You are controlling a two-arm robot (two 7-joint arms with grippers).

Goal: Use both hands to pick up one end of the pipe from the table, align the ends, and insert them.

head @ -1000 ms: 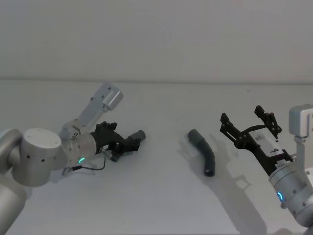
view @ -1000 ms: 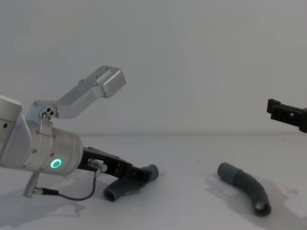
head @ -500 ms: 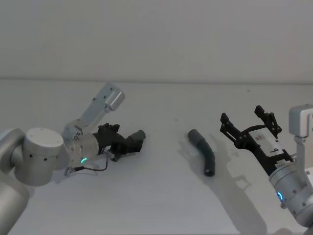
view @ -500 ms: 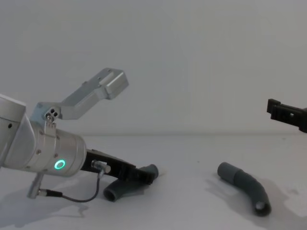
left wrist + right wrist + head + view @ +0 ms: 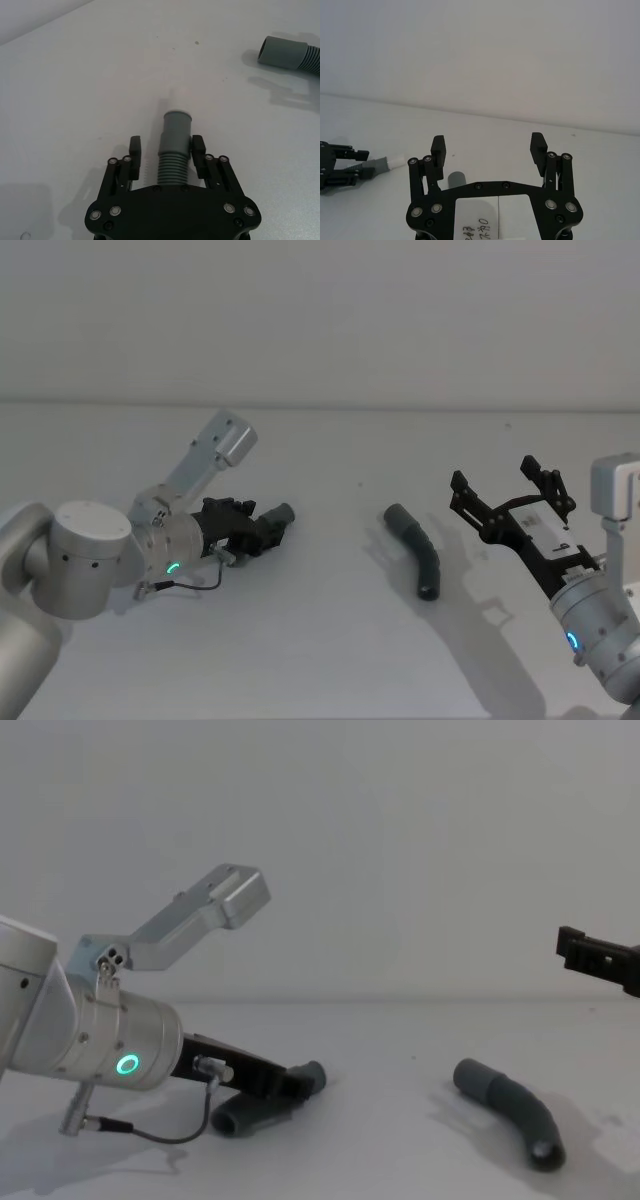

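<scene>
The collar (image 5: pixel 475 1080) will tilt when I push onto the pale tip, because the second pipe piece's ribbed part lies curved (image 5: pixel 521 1110) and will bend.
One dark grey pipe piece (image 5: pixel 278 515) lies on the table (image 5: pixel 320 640) at the left, its pale-tipped collar (image 5: pixel 177 120) pointing away from my left gripper (image 5: pixel 262 530). That gripper (image 5: pixel 167 145) is open and straddles the ribbed part, one finger close to it and the other a gap away. The second pipe piece (image 5: pixel 420 552) lies free right of centre; its collar (image 5: pixel 455 178) faces left. My right gripper (image 5: pixel 497 478) hovers open to the right of it and above the table, holding nothing.
The table's back edge meets a plain wall (image 5: pixel 320 320). A thin black cable (image 5: pixel 150 1132) loops under the left wrist. Bare tabletop lies between the two pipe pieces and in front of them.
The left wrist has shifted slightly and its gripper sits a little lower around the left pipe piece, which has slid slightly left. The right arm and right piece have not moved.
</scene>
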